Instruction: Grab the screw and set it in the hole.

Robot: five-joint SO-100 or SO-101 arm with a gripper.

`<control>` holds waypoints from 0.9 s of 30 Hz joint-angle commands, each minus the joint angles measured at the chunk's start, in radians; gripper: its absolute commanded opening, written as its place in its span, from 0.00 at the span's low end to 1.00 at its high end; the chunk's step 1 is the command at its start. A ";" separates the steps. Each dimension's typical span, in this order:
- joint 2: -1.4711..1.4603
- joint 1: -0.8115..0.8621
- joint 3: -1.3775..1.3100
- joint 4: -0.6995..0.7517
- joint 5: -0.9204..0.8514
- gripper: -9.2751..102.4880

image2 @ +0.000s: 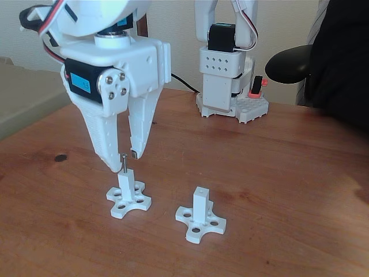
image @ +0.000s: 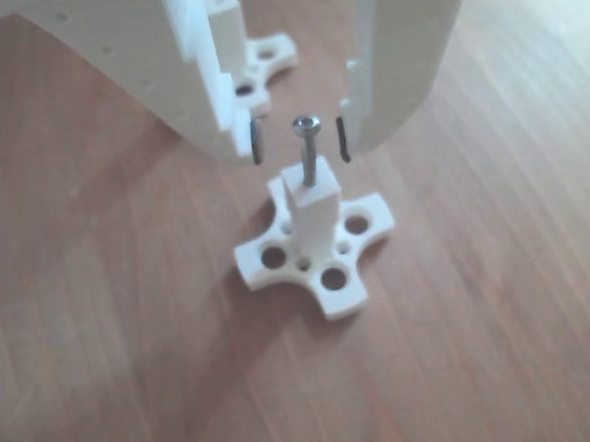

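Observation:
A long stretch of shank (image: 309,157) sticks up above the white post, so the screw (image: 306,127) will slide straight out when the robot's gripper lifts, and the post will stay standing.
The thin silver screw (image: 308,152) stands upright with its shank sunk in the hole at the top of a white post (image: 311,208) on a cross-shaped base (image: 331,279). The screw itself fills and hides that hole. My white gripper (image: 300,141) is open, one dark-padded fingertip on each side of the screw head, with a gap on both sides. The fixed view shows the gripper (image2: 125,159) hanging over the same post (image2: 125,183), with the screw (image2: 124,163) poking up between the fingertips.
A second white post (image2: 200,203) with a bare hole in its top stands to the right on the wooden table (image2: 277,190); it is also behind my finger (image: 231,30). Another arm's base (image2: 228,81) and a person's dark clothing (image2: 340,57) are at the back.

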 commanded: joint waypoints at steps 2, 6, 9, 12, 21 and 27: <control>0.029 -0.008 -0.100 0.002 -0.006 0.16; 0.028 -0.006 -0.100 -0.002 -0.008 0.16; 0.026 -0.002 -0.100 -0.005 -0.009 0.16; 0.025 -0.002 -0.100 -0.008 -0.009 0.15; 0.021 0.002 -0.100 -0.018 -0.011 0.14; 0.014 0.005 -0.100 -0.031 -0.011 0.14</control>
